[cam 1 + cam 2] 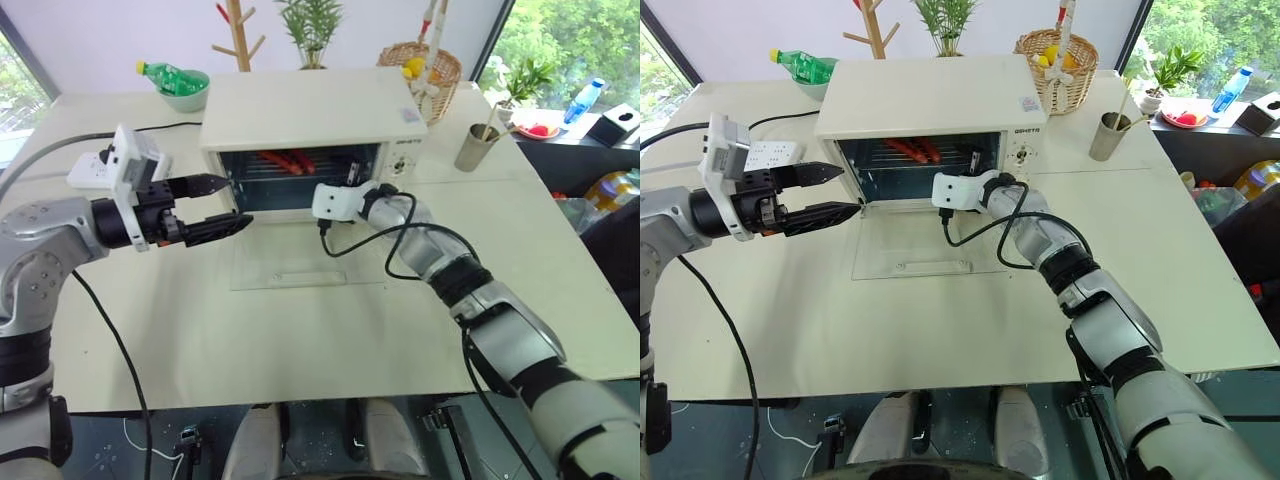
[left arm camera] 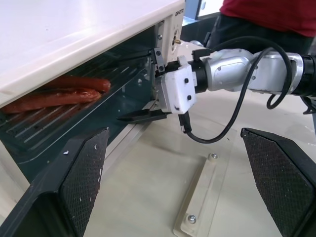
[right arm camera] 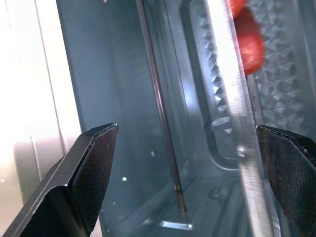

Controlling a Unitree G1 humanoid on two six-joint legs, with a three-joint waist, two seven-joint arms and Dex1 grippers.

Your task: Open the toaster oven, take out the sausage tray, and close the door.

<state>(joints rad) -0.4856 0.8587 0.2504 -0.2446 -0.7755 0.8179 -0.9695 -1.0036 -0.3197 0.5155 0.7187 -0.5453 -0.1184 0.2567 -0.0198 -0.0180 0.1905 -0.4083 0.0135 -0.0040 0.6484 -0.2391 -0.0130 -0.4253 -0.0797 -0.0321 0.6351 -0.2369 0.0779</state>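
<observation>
My gripper will carry the ribbed sausage tray (image 2: 57, 115) out, and the sausages (image 1: 288, 161) will ride along together because they lie close side by side on it.
The cream-white toaster oven (image 1: 300, 110) stands at the back of the table. Its glass door (image 1: 300, 262) lies flat, open on the tabletop. Inside, red sausages (image 1: 288, 160) rest on the oven's ribbed metal tray (image 3: 224, 89), whose front edge shows in the right wrist view. My right gripper (image 1: 346, 180) is open at the right part of the oven mouth, with its fingers just inside and the tray's edge between them but not clamped. My left gripper (image 1: 238, 203) hangs open at the left side of the mouth, above the door, holding nothing.
A green bottle in a bowl (image 1: 178, 82) and a white power strip (image 1: 95, 165) sit back left. A wicker basket (image 1: 425, 65) and a metal cup (image 1: 478, 147) stand right of the oven. A person in red (image 2: 266, 15) stands beyond the table.
</observation>
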